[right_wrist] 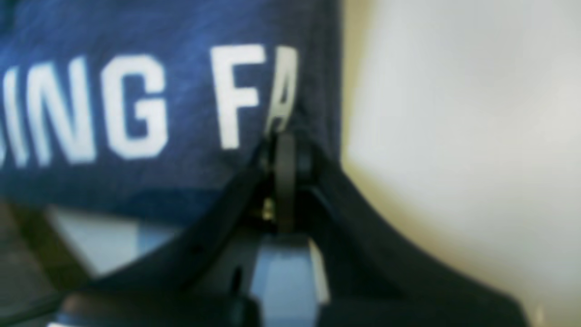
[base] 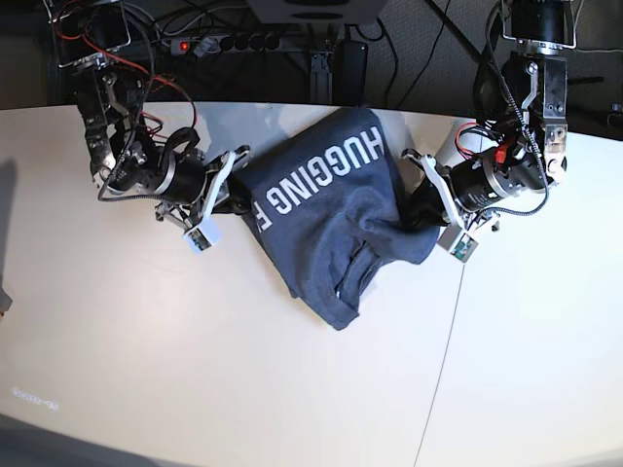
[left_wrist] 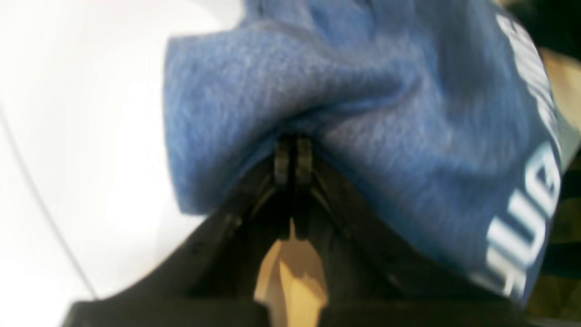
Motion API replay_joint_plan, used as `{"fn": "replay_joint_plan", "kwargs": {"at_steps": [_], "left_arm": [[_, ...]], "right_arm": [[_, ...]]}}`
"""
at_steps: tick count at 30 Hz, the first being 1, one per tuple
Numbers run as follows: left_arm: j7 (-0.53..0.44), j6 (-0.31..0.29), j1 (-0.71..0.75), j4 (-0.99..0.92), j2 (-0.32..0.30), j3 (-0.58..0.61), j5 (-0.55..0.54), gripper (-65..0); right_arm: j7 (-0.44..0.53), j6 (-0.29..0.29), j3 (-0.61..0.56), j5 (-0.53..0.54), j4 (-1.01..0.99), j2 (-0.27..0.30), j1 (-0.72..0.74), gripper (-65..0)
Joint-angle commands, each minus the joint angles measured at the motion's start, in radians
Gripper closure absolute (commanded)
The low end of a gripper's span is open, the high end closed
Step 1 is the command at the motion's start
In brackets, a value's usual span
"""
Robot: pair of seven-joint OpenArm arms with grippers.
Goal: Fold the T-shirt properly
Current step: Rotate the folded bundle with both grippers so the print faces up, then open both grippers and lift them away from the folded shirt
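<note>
Next, I swing the T-shirt's edge in my right gripper toward the back (base: 297, 148) before I let go of the T-shirt, because the T-shirt's lettering (base: 319, 172) slants toward the front at that edge.
The T-shirt (base: 331, 224) is blue-grey with white capitals reading "HUGGING F" facing up. It is bunched at the table's middle, and a folded flap trails toward the front. On the base view's right, my left gripper (base: 417, 216) is shut on a pinched fold of the shirt's edge. The left wrist view shows its fingertips (left_wrist: 292, 152) pressed together in gathered blue cloth (left_wrist: 363, 91). My right gripper (base: 243, 199), on the base view's left, is shut on the opposite edge. Up close, the right gripper (right_wrist: 286, 147) clamps the T-shirt (right_wrist: 181, 172) beside the letters "FA".
The cream table (base: 195, 370) has a thin seam (base: 443, 360) running down its right part. A power strip (base: 234, 42) and cables lie behind the table's back edge. A small white tag hangs from each wrist.
</note>
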Motion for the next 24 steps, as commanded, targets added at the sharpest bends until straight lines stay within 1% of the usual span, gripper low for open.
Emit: {"fn": "replay_joint_plan", "kwargs": {"at_steps": [1, 5, 11, 16, 19, 20, 22, 24], "left_arm": [[-0.02, -0.017, -0.032, 0.002, -0.005, -0.001, -0.017, 0.0], [-0.023, -0.017, -0.106, -0.053, -0.005, 0.0, -0.026, 0.0], [-0.023, -0.017, -0.173, -0.122, -0.005, 0.0, -0.052, 0.0], [-0.023, -0.017, -0.188, -0.129, -0.005, 0.0, -0.069, 0.0], [-0.022, -0.017, -0.19, -0.129, -0.006, -0.001, -0.07, 0.0], [-0.021, -0.017, -0.19, -0.129, -0.006, -0.005, -0.079, 0.0], [-0.003, -0.017, -0.19, -0.129, -0.006, -0.029, -0.134, 0.0], [0.023, -0.017, -0.19, -0.122, -0.006, -0.088, -0.201, 0.0]], "right_arm": [[0.002, 0.04, 0.003, 0.012, 0.028, -0.003, -0.011, 0.0], [0.003, 0.04, 0.004, 0.004, 0.069, -0.035, -0.065, 0.0], [0.003, 0.041, 0.004, 0.005, 0.103, -0.09, -0.123, 0.0], [0.003, 0.043, 0.004, 0.005, 0.124, -0.157, -0.154, 0.0], [0.004, 0.042, 0.005, -0.016, 0.133, -0.182, -0.155, 0.0], [0.007, 0.042, 0.006, -0.035, 0.137, -0.185, -0.153, 0.0], [0.007, 0.042, 0.024, -0.058, 0.142, -0.184, -0.15, 0.0], [0.007, 0.042, 0.058, -0.06, 0.142, -0.184, -0.15, 0.0]]}}
